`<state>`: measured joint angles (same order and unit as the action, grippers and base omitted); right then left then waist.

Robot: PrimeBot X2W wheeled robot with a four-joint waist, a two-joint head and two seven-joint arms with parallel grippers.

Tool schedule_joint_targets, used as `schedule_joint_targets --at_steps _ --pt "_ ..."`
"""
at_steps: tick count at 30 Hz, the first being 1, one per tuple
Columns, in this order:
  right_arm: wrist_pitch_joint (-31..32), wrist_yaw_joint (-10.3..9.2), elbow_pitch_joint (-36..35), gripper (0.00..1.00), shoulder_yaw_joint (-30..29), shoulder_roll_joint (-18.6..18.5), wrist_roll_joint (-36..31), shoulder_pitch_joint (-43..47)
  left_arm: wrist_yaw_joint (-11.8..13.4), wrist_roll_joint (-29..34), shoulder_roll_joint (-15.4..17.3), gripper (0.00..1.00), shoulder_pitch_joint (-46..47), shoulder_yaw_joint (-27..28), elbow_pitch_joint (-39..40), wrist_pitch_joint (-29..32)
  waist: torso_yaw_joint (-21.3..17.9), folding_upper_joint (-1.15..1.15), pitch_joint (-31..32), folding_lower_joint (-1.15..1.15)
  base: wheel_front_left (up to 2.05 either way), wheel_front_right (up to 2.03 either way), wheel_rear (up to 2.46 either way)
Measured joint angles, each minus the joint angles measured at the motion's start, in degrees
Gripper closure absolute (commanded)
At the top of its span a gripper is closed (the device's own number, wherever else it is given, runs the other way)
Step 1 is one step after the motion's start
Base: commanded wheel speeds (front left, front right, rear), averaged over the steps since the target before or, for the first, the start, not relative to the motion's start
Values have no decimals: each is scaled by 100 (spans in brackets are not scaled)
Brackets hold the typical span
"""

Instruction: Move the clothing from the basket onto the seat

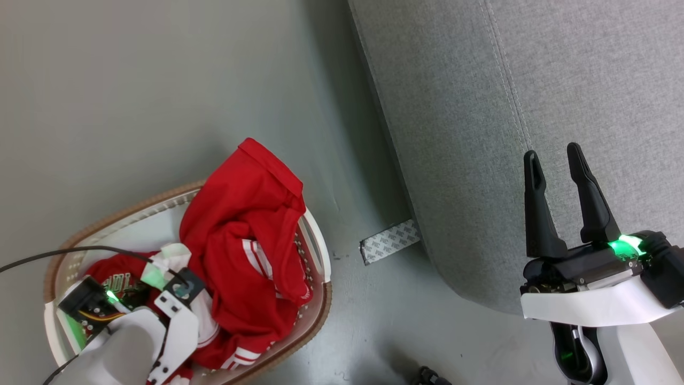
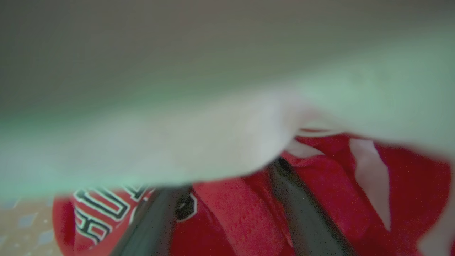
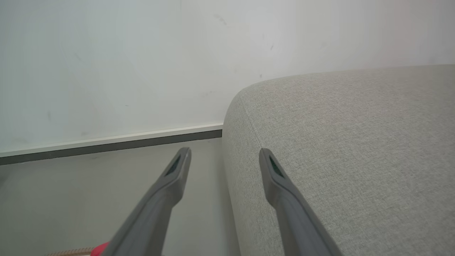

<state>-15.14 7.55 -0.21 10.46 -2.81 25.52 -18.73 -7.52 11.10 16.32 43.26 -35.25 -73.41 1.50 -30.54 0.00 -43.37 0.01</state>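
Observation:
I expect the red lettered clothing, lying beside the heap over the basket's rim (image 1: 248, 199), to come free and leave that heap behind when I lift it.
The basket (image 1: 319, 251) stands on the floor at the lower left of the head view, piled with red and white clothing (image 1: 246, 224). My left wrist (image 1: 176, 291) reaches down into it, and the fingers are buried in the cloth. In the left wrist view my left gripper (image 2: 231, 177) stands open, its dark fingers (image 2: 302, 220) spread around red mesh clothing (image 2: 241, 217), the tips hidden under a blurred white fold (image 2: 177, 142). My right gripper (image 1: 553, 152) hangs open and empty over the grey seat (image 1: 534, 80) near its rounded corner. The right gripper (image 3: 224, 153) points along the seat's edge (image 3: 355, 142).
A grey patterned strip (image 1: 389, 241) lies on the floor against the seat's base. A black cable (image 1: 64, 251) runs over the basket rim. Bare grey floor (image 1: 133, 80) lies between basket and seat. A white wall with a dark baseboard (image 3: 106, 144) stands beyond the seat.

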Motion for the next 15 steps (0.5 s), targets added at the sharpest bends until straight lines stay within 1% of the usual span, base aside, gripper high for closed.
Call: schedule_joint_targets --at_steps 1,2,3,10,15 --pt "0 0 0 0 -1 -1 2 -1 0 -12 -11 16 1 -30 -2 -1 -10 0 -19 0 0 0 0" --pt "0 0 2 0 -3 -1 2 -1 0 -27 -27 60 3 -58 -4 -3 -9 0 -22 0 0 0 0" --pt "0 0 2 0 -8 0 1 -5 0 -49 -45 100 3 -90 -8 -11 -1 0 -14 0 0 0 0" --pt "0 0 29 0 -56 0 -80 -59 0 -219 -146 100 -1 -286 -24 -171 102 0 128 0 0 0 0" --pt "0 -1 100 0 -115 1 -177 -73 0 -546 -294 100 -58 -254 -30 -336 188 0 356 0 0 0 0"
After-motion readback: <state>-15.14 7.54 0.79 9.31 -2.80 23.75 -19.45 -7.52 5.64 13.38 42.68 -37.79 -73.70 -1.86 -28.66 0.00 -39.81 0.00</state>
